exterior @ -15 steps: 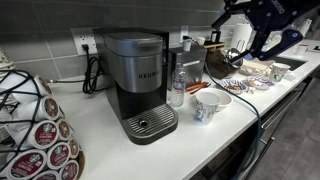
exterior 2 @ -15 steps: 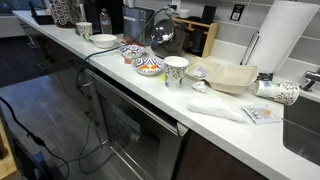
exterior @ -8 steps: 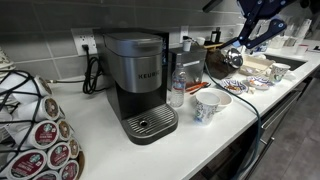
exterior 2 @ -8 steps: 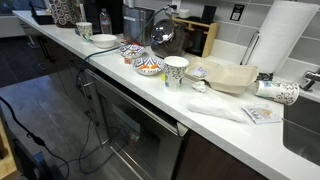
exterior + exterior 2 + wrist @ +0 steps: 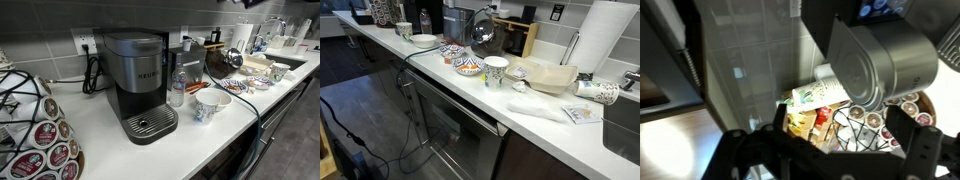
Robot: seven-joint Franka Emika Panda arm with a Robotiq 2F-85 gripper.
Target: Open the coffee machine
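Next, my gripper moves back to the lid's front rim and raises the lid, because my open fingers are pointing past the coffee machine toward the coffee pods.
The coffee machine stands on the white counter against the tiled wall. It is dark grey and black, its rounded top lid is down, and a rectangular metal drip tray sits at its foot. My gripper shows in the wrist view, as two dark fingers spread wide with nothing between them. Beyond the fingers is a large grey rounded body, which looks like the machine, with coffee pods in a wire rack beside it. Only a dark bit of the gripper shows at the top edge of one exterior view.
A clear water bottle and a patterned paper cup stand close beside the machine. A pod rack is on its other side and a black cable behind it. Painted bowls, a cup and paper towels line the counter.
The arm and gripper, seen at the upper right of an exterior view before, have risen almost out of that view. The things on the counter have not moved.
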